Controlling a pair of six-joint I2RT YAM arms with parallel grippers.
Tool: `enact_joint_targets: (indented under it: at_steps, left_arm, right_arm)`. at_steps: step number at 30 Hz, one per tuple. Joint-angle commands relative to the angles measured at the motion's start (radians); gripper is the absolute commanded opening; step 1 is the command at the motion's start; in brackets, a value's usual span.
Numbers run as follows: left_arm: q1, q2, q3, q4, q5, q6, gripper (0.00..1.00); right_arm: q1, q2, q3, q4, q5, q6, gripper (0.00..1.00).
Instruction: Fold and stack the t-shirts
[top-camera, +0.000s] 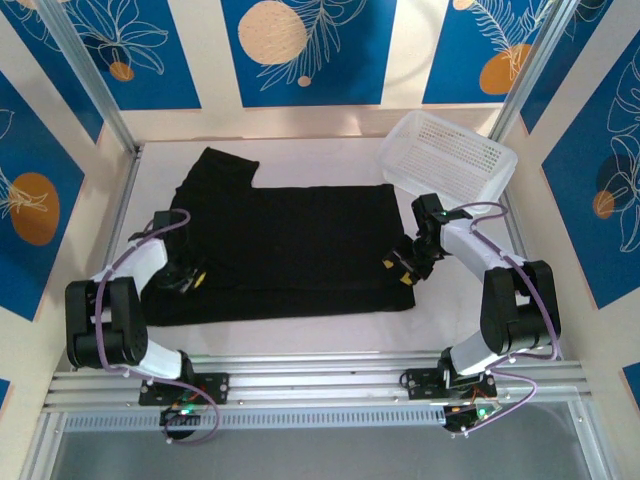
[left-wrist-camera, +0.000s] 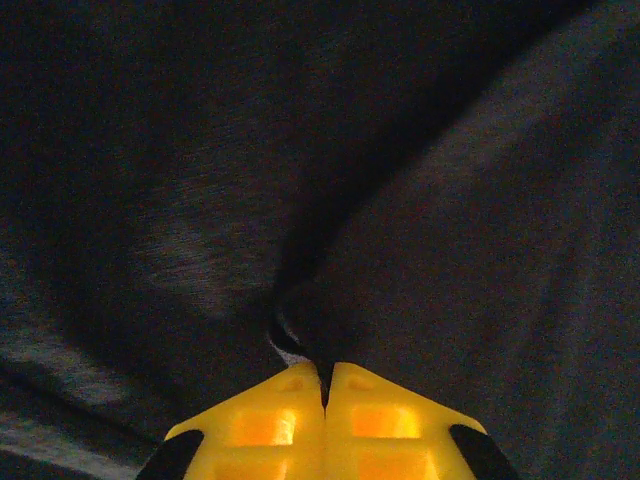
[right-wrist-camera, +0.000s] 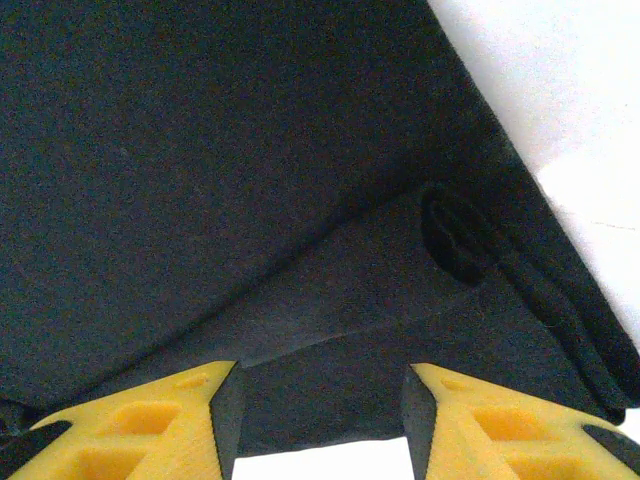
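I keep moving my left gripper inward and let go of the fabric fold (left-wrist-camera: 286, 340) over the t-shirt's body (top-camera: 232, 240), as its fingers hold the fold and the body lies flat ahead.
A black t-shirt (top-camera: 290, 240) lies spread, plain side up, on the white table, with one sleeve reaching toward the back left. At the shirt's left edge, my left gripper (top-camera: 190, 278) is shut on a pinch of the black fabric (left-wrist-camera: 450, 250); in the left wrist view its yellow jaws (left-wrist-camera: 325, 385) meet with a fold of cloth caught between them. My right gripper (top-camera: 400, 268) is at the shirt's front right corner. In the right wrist view it (right-wrist-camera: 320, 400) stands open, its fingers either side of the folded edge of the shirt (right-wrist-camera: 200, 150).
A white perforated basket (top-camera: 450, 160) sits tilted at the back right, close behind the right arm. Bare white table (right-wrist-camera: 560, 80) shows to the right of the shirt and along its front edge. Metal frame posts stand at both back corners.
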Motion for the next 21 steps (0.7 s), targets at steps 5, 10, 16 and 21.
enact_joint_targets:
  at_steps: [5,10,16,21]
  left_arm:
    - [-0.074,0.07,0.127,-0.032,-0.024,0.029,0.0]
    - [-0.136,0.152,0.251,-0.052,-0.045,0.092,0.0]
    - [-0.187,0.288,0.407,-0.108,-0.083,0.181,0.0]
    - [-0.22,0.384,0.503,-0.124,-0.093,0.241,0.0]
  right_arm:
    - [-0.008,0.004,0.026,-0.015,-0.009,0.004,0.48]
    - [-0.012,0.01,0.027,-0.011,-0.011,0.007,0.48]
    - [-0.018,0.01,0.023,-0.012,-0.015,0.006,0.48]
    - [-0.024,0.006,0.024,-0.017,-0.017,0.004,0.48]
